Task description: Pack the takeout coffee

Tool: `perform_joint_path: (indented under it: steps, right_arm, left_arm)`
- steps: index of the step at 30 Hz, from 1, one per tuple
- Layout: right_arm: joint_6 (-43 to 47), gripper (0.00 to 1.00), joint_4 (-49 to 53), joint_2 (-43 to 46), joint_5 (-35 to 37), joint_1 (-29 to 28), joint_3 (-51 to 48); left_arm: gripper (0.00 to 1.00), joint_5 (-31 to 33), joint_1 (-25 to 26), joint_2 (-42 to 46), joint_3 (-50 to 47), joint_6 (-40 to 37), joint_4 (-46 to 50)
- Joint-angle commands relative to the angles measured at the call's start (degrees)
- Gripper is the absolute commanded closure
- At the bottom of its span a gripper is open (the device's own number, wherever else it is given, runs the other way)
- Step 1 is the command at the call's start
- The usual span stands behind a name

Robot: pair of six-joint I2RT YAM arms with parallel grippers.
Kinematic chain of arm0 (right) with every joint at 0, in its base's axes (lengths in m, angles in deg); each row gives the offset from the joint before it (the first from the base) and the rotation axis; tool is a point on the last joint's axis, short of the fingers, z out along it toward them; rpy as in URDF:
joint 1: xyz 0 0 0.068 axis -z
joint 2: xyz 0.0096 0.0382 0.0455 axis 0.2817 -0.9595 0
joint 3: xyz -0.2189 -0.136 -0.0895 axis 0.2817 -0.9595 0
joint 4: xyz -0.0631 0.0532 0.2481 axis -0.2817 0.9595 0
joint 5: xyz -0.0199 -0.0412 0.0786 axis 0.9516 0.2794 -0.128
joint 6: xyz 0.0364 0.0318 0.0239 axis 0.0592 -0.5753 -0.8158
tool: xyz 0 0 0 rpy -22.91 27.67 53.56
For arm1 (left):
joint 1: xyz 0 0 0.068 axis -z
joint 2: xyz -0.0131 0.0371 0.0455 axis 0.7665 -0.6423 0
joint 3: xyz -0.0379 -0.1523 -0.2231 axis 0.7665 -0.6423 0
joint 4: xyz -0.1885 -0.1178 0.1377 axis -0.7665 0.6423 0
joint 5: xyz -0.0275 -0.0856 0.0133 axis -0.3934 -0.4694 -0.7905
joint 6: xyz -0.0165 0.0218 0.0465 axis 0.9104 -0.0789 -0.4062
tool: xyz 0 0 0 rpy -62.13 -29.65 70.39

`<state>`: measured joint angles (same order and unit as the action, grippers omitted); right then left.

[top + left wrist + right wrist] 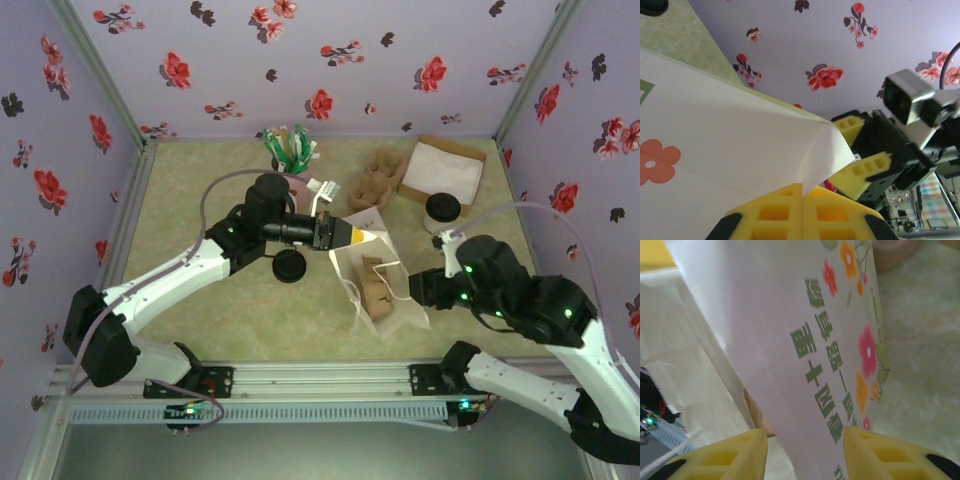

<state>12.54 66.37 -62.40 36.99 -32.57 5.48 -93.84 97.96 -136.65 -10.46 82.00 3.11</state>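
A white handle is lying over the bag's narrow opening. My right gripper should pull that handle and open the bag while my left gripper keeps hold of the bag's corner.
The takeout coffee, a small cream cup with a dark lid, stands on the table to the right of centre, apart from both grippers. A white paper bag with a flower print lies at the centre, with something brown inside it. My left gripper is shut on the bag's upper corner. My right gripper is at the bag's right side. Its jaws stand open, with the printed bag wall running down between them.
A brown pulp carrier and an open box with white paper sit at the back. Green sachets stand at the back left. A loose black lid lies below my left arm. Flowered walls close in the table.
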Motion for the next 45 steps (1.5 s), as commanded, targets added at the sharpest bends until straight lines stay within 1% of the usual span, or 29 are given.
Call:
perform_joint_path:
  steps: [1,4,7,9,10,12,15,16,18,21,25,28,30,32,34,37,39,42,45]
  right_arm:
    - [-4.5,0.57,-0.5,0.1,-0.8,-0.5,0.5]
    - [-10.5,0.57,-5.8,3.4,-0.5,-0.6,-1.0]
    - [-14.0,0.55,-4.4,1.4,-0.8,-1.2,0.1]
    - [-15.6,0.52,-6.6,0.8,0.0,-4.0,-1.6]
    - [-16.0,0.51,-7.2,0.6,2.2,-6.0,-2.4]
    - [-15.9,0.5,-7.0,-0.6,10.0,-11.7,-3.2]
    - [-14.5,0.51,-5.2,-4.7,20.8,-19.3,-1.9]
    - [-14.2,0.51,-4.6,-6.1,23.0,-20.9,-1.6]
    - [-12.9,0.53,-4.9,-8.2,25.6,-22.6,-1.6]
    - [-11.5,0.56,-5.8,-8.8,28.7,-22.8,-3.7]
    - [-9.9,0.6,-6.0,-8.6,30.9,-22.8,-5.0]
    - [-10.0,0.61,-6.2,-8.0,32.0,-22.8,-6.5]
    - [-10.2,0.58,-6.7,-7.3,31.9,-22.7,-7.3]
    - [-11.2,0.55,-4.7,-5.9,31.9,-22.8,-5.4]
    - [-12.3,0.53,-4.0,-2.5,30.7,-22.7,-3.6]
    - [-15.2,0.45,-1.9,3.0,28.5,-22.7,-2.0]
    - [-16.4,0.45,0.5,4.2,26.5,-22.7,-1.8]
    - [-17.9,0.45,3.1,3.3,23.8,-22.7,-3.6]
    - [-18.4,0.46,0.1,3.2,22.1,-22.7,-6.9]
  left_arm:
    - [1.0,2.0,-0.4,1.3,-1.5,4.4,-4.8]
    - [1.0,3.6,-0.3,0.9,-2.4,5.8,-5.1]
    - [1.0,5.9,-0.4,1.3,-3.3,6.1,-4.7]
    - [1.0,7.5,-0.4,1.8,-4.1,6.2,-4.7]
    - [1.0,8.3,-0.3,2.0,-4.6,6.5,-5.0]
    - [1.0,9.5,-0.4,2.4,-6.1,7.6,-6.8]
    - [1.0,10.3,-0.3,2.8,-7.6,8.8,-8.9]
    - [1.0,10.3,-0.4,2.8,-7.7,9.1,-9.3]
    - [1.0,9.6,-0.3,3.1,-7.9,8.7,-10.0]
    - [1.0,9.2,0.3,3.9,-8.5,6.8,-10.0]
    - [1.0,9.1,2.3,4.9,-8.6,2.7,-8.2]
    - [1.0,9.4,3.0,5.2,-9.5,3.1,-9.7]
    - [1.0,9.5,3.0,5.2,-9.3,2.8,-8.8]
    - [1.0,10.5,3.1,5.4,-9.1,2.7,-7.5]
    - [1.0,12.1,3.1,5.7,-9.5,3.2,-7.1]
    - [1.0,14.0,3.1,5.9,-9.6,3.7,-6.5]
    - [1.0,14.7,3.1,5.8,-9.8,3.8,-6.7]
    - [1.0,15.5,3.0,5.7,-10.2,4.1,-7.3]
    - [1.0,15.6,3.0,5.5,-10.4,4.5,-8.1]
